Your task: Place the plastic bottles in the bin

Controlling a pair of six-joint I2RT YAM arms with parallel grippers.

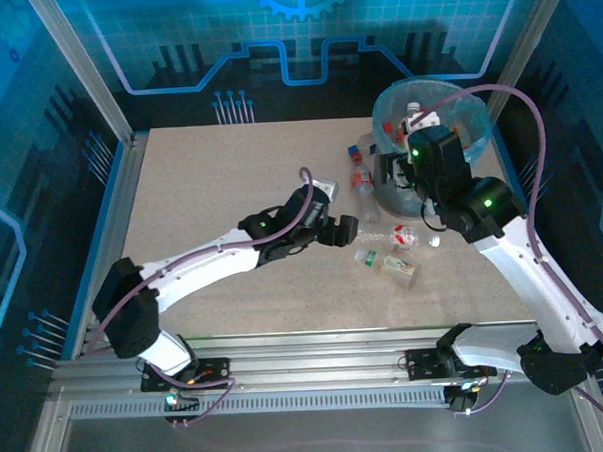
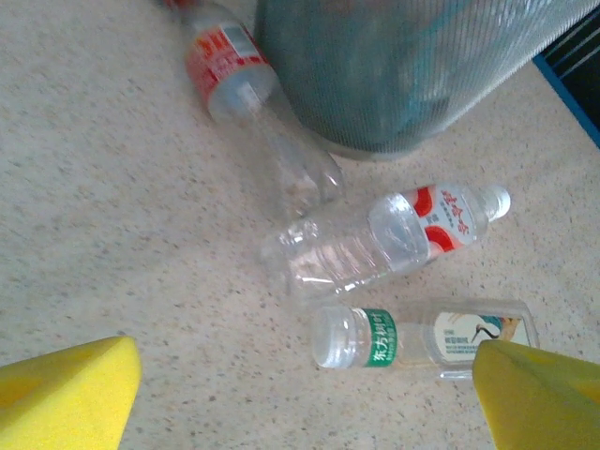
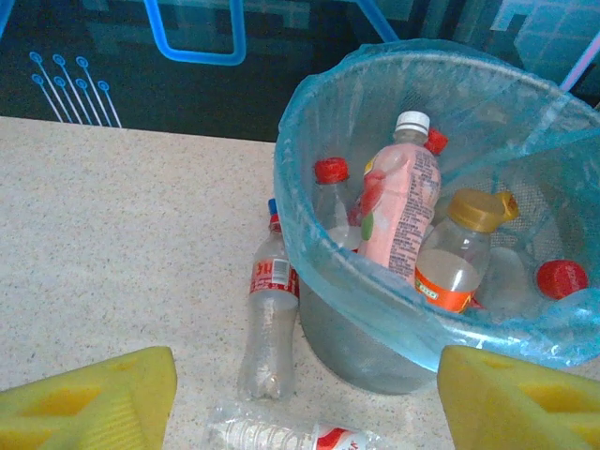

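Note:
The green-labelled bottle [image 1: 386, 268] is clear of the red-and-white one, so my left gripper should keep going, open, toward the bottle's bottom end [image 1: 409, 276] until the fingers straddle it.
Three plastic bottles lie on the table by the bin [image 1: 477, 128]: a red-labelled one [image 2: 246, 94] against its base, a red-and-white-labelled one [image 2: 394, 239], and a green-labelled one [image 2: 422, 336]. My left gripper [image 2: 305, 403] hangs open above them with nothing between its yellow pads [image 2: 66, 394]; the green-labelled bottle lies just off the right pad. My right gripper [image 3: 300, 403] is open and empty in front of the bin [image 3: 375, 300]. Inside the bin stand a pink bottle [image 3: 398, 211], an orange-labelled one [image 3: 455, 258] and others with red caps.
The red-labelled bottle [image 3: 270, 319] rests against the bin's left side, and another small bottle [image 1: 353, 152] sits behind it. The white cap [image 1: 434, 242] of the red-and-white-labelled bottle lies near the right arm. The left half of the table [image 1: 209, 180] is bare. A metal frame encloses the table.

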